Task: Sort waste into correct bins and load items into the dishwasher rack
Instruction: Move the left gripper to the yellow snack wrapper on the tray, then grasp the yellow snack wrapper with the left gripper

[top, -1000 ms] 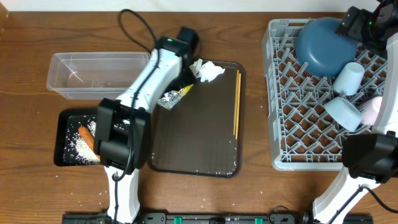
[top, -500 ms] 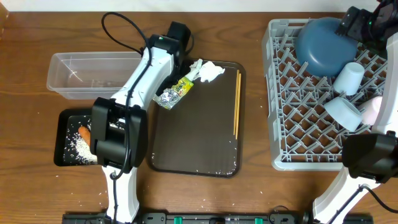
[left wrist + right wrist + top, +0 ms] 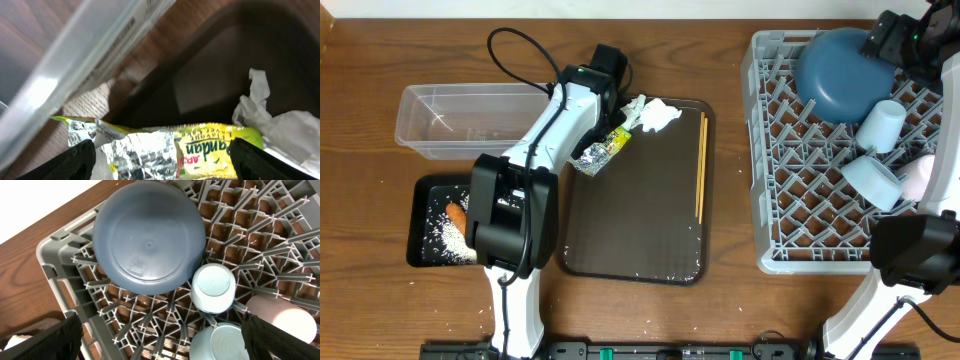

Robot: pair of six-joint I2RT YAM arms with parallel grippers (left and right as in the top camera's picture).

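Observation:
Next, my left gripper turns and pinches the wrapper by its silver foil end (image 3: 584,163), because the yellow-green wrapper (image 3: 616,142) lies lengthwise across the gripper's spread fingers.
The yellow-green wrapper (image 3: 612,141) and the crumpled silver foil (image 3: 587,159) lie together at the back left of the dark brown serving tray (image 3: 640,240). The white tissue (image 3: 655,113) is behind them. My left gripper (image 3: 602,126) is open just over them. In the left wrist view the foil (image 3: 145,157) and wrapper (image 3: 220,147) lie between the spread fingers (image 3: 165,167). The chopsticks (image 3: 701,175) lie on the tray's right side. The carrot (image 3: 457,220) and rice (image 3: 445,238) are in the black tray (image 3: 420,190). My right gripper (image 3: 882,45) is open and empty above the dark blue bowl (image 3: 150,235).
The clear tub (image 3: 470,120) stands behind the black tray, close to my left arm. The grey rack (image 3: 800,200) on the right holds the bowl (image 3: 840,70), a white cup (image 3: 882,125), a light blue cup (image 3: 872,178) and a pale cup (image 3: 918,178).
My left arm moved slightly down and to the side, staying over the wrapper and foil. The wrapper now shows more, but is still partly hidden by the gripper. The right arm has not moved.

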